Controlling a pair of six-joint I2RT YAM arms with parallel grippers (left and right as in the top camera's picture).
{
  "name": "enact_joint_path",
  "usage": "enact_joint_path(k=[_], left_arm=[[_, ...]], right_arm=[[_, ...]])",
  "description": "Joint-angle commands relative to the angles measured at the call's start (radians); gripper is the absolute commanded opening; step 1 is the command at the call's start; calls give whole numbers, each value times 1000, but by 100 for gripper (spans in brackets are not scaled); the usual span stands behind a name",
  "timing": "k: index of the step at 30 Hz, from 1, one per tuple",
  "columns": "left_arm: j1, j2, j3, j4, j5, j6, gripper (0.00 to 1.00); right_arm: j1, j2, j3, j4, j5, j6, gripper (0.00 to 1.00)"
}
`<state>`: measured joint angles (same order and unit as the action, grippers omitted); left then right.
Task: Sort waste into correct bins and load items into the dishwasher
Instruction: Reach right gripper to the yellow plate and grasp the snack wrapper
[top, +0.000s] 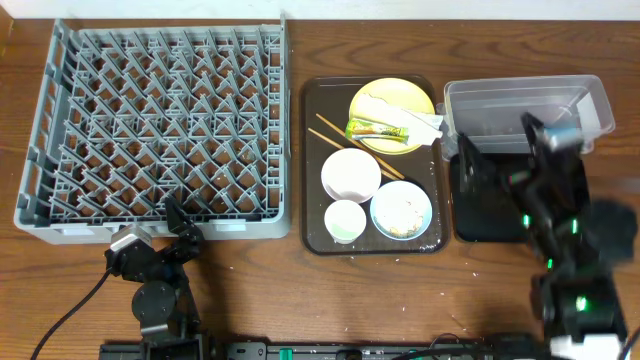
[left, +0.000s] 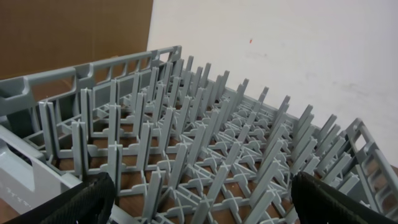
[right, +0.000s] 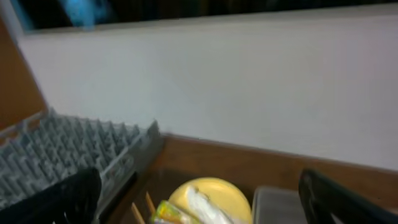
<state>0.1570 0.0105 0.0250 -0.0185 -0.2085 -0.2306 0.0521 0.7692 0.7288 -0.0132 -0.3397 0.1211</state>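
The green-and-yellow wrapper (top: 377, 131) is lying against the white napkin (top: 396, 114), and both are uncovered on the yellow plate. My right gripper should now move closer until its fingers are on either side of both.
The grey dish rack (top: 160, 120) fills the left and shows in the left wrist view (left: 205, 124). A yellow plate (top: 415, 97) holds the green-and-yellow wrapper (top: 378, 130) and a white napkin (top: 408, 116). Chopsticks (top: 338, 140), a white bowl (top: 350, 175), a small white cup (top: 345, 221) and a light-blue bowl (top: 401, 210) with rice lie near it. My left gripper (top: 180, 228) is open and empty at the rack's front edge. My right gripper (top: 503, 160) is open and empty above the clear tub (top: 525, 105) and black tray (top: 485, 215). It faces the plate (right: 217, 186).
The dishes all sit on a dark-brown serving tray (top: 316, 200) between the rack and the bins. A few crumbs lie on the wooden table in front of it. A white wall stands behind the table.
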Motion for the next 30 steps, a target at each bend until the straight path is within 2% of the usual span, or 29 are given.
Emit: enact_joint_path(k=[1,4,9,13,19,24,30], left_arm=[[5,-6,-21,-34,-1,13,92],[5,-6,-21,-34,-1,13,92],[5,-6,-21,-34,-1,13,92],[5,-6,-21,-34,-1,13,92],[5,-6,-21,-34,-1,13,92],[5,-6,-21,-34,-1,13,92],[5,-6,-21,-34,-1,13,92]], right_arm=[[8,147,156,-69,-95,-51,99],[8,298,316,-179,-149,-101,99],[16,525,573,-348,-201,-106,99],[63,686,773,-521,-206,-233,99],[152,897,1036,-787,-14,-366,99],[219,1041,1154,-929,116,-470,99],[269,1162,1154,-903,161,-498,99]])
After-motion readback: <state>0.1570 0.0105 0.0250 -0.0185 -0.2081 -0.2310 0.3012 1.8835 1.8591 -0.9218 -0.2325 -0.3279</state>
